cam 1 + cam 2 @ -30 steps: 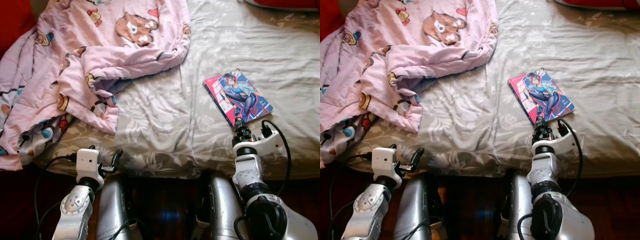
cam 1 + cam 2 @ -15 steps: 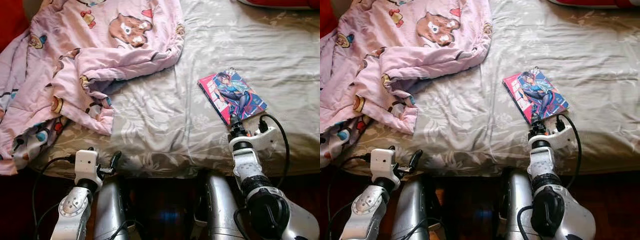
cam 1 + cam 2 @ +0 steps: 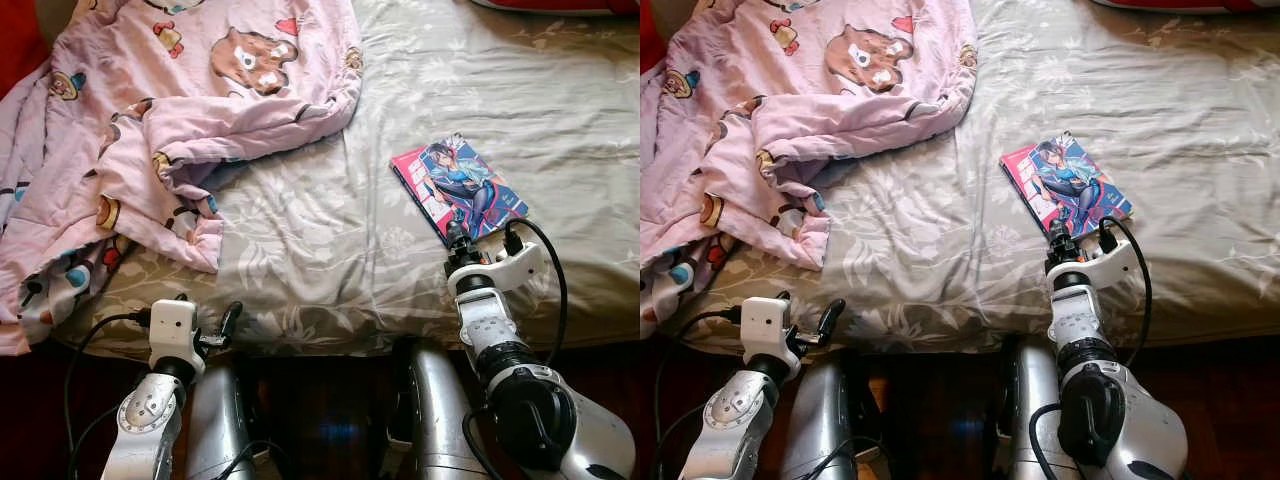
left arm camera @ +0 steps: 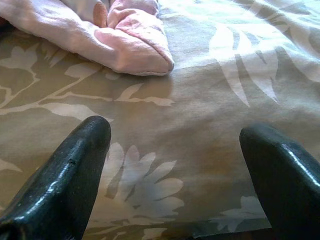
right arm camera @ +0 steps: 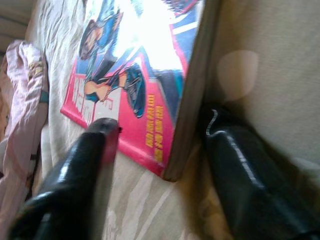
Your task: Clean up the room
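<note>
The page edge [image 5: 193, 100] looks thick and tightly pressed. The comic book [image 3: 460, 188] will therefore stay closed and straight when I pick it up by its corner.
A comic book [image 3: 458, 185] with a red and blue cover lies flat on the grey flowered bed sheet [image 3: 330, 250]. My right gripper [image 3: 455, 238] is at the book's near corner. In the right wrist view it is open, with one finger [image 5: 92, 165] over the cover and the other [image 5: 240, 170] beside the book's edge [image 5: 192, 100]. My left gripper [image 4: 175, 165] is open and holds nothing. It hovers at the bed's near edge [image 3: 222, 325], just short of a fold of the pink cartoon blanket [image 3: 170, 110].
The pink blanket is crumpled over the bed's left half and hangs over its near left edge. A red pillow [image 3: 570, 5] lies at the far right. Below the bed's edge the floor is dark, with my legs [image 3: 225, 420] against it.
The whole view has shifted a little, so the camera moved. My right gripper has crept slightly forward onto the book's near corner. The left arm has kept its pose.
</note>
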`<state>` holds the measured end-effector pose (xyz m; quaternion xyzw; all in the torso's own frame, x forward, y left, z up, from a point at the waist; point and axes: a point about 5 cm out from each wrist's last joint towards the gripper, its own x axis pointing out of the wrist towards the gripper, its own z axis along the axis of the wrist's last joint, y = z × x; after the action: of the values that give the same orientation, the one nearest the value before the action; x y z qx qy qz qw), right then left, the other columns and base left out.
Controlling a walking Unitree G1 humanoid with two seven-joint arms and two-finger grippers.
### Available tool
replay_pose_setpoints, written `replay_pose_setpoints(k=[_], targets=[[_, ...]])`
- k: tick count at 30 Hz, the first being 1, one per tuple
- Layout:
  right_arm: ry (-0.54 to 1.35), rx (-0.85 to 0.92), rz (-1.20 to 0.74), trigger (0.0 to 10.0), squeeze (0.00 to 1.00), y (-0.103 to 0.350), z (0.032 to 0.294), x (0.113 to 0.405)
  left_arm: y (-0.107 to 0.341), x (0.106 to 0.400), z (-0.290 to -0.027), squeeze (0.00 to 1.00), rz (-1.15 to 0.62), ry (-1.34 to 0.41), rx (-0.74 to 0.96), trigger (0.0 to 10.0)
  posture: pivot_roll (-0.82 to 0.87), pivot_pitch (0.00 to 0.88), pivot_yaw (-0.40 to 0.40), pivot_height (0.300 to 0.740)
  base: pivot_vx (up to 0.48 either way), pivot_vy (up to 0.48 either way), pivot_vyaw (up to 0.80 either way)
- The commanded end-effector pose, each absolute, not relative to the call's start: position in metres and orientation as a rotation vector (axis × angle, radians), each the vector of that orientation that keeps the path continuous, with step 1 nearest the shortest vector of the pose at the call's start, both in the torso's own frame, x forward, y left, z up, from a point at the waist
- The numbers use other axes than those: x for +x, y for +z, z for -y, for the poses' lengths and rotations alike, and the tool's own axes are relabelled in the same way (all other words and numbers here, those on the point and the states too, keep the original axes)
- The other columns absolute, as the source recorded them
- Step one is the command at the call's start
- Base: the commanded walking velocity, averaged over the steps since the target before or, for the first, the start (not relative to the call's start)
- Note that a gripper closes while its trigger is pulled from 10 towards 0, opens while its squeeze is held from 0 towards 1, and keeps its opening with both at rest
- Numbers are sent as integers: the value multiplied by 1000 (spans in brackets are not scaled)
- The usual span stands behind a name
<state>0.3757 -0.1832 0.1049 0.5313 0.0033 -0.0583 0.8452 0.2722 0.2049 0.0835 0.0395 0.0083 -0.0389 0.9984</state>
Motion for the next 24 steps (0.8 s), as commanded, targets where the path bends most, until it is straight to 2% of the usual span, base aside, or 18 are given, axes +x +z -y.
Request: replay_pose_setpoints(k=[1, 11, 17, 24], targets=[[-133, 1147, -51, 0, 0, 95, 178, 372, 76, 267, -207, 0, -51, -78, 99, 10000, 223, 320, 38, 504, 0, 0, 0], [-176, 1127, -40, 0, 0, 89, 188, 367, 75, 270, -205, 0, -54, -77, 100, 10000, 219, 308, 35, 504, 0, 0, 0], [-171, 1034, -8, 0, 0, 94, 191, 368, 74, 272, -206, 0, -54, -74, 101, 10000, 214, 299, 34, 504, 0, 0, 0], [-148, 728, 147, 0, 0, 109, 194, 365, 73, 278, -204, 0, -51, -63, 93, 10000, 175, 274, 27, 504, 0, 0, 0]])
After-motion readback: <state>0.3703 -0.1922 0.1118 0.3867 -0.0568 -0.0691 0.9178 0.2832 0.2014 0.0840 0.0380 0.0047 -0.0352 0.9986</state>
